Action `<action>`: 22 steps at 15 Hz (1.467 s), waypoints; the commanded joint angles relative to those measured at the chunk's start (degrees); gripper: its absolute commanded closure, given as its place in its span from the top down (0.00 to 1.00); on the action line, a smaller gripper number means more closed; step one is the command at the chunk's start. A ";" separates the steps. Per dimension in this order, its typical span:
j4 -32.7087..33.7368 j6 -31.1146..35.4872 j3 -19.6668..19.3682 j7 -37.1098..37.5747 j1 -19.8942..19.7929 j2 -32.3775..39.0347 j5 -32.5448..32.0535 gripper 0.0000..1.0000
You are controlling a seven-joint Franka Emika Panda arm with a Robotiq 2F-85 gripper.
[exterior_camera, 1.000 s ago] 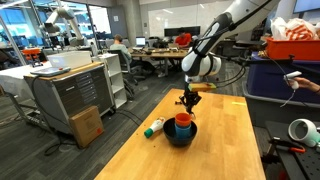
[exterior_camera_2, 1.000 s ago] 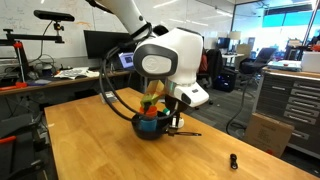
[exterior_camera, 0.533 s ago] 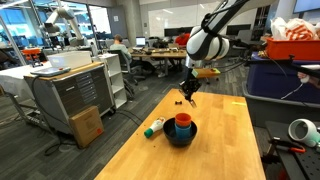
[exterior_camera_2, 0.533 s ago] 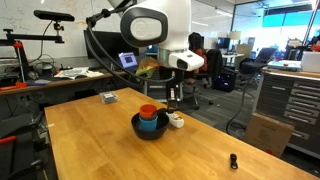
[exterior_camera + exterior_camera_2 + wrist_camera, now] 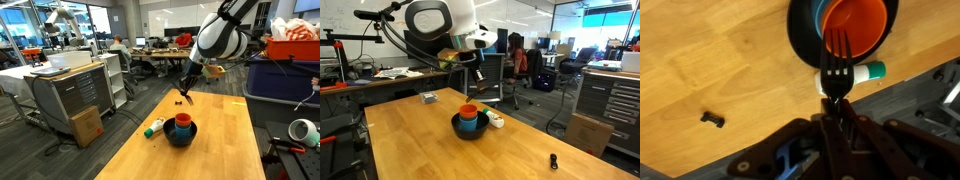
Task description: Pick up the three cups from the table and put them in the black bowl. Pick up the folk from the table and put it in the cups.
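Observation:
Next, my gripper turns and tilts before it goes down. The fork's teeth (image 5: 837,48) hang high and off to the orange cup's edge, and they need to be lined up over its opening (image 5: 468,108).
The black bowl (image 5: 181,136) (image 5: 470,131) stands on the pale wooden table (image 5: 225,130) (image 5: 410,140). An orange cup (image 5: 183,122) (image 5: 468,111) (image 5: 855,25) sits nested in a blue cup (image 5: 469,122) (image 5: 818,20) inside it. The dark grey-blue cup shows as a thin band between the orange cup and the blue one. My gripper (image 5: 186,92) (image 5: 477,76) (image 5: 838,100) is shut on the dark fork (image 5: 838,58) and holds it, tines down, well above the bowl (image 5: 798,40). The fork (image 5: 184,98) hangs clear of the cups.
A white-and-green bottle (image 5: 154,128) (image 5: 496,120) (image 5: 866,72) lies beside the bowl near the table edge. A small black object (image 5: 553,161) (image 5: 711,119) lies apart on the table. A small box (image 5: 428,97) sits at the far side.
The arm has risen from low over the table beside the bowl to well above it, with the fork still in the gripper. Bowl and cups have not moved.

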 commanded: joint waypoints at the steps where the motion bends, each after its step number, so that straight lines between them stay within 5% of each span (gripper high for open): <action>1: -8.16 10.31 9.29 -13.65 -2.85 -4.25 10.06 0.11; 7: -8.14 23.00 28.99 -25.79 -12.75 -2.72 21.51 0.11; 12: -8.61 33.91 40.42 -23.54 -23.85 0.43 14.99 0.10; 17: -13.47 42.93 44.50 -21.79 -32.39 3.58 4.21 0.11; 22: -18.08 48.84 42.75 -22.91 -35.99 6.87 -1.56 0.11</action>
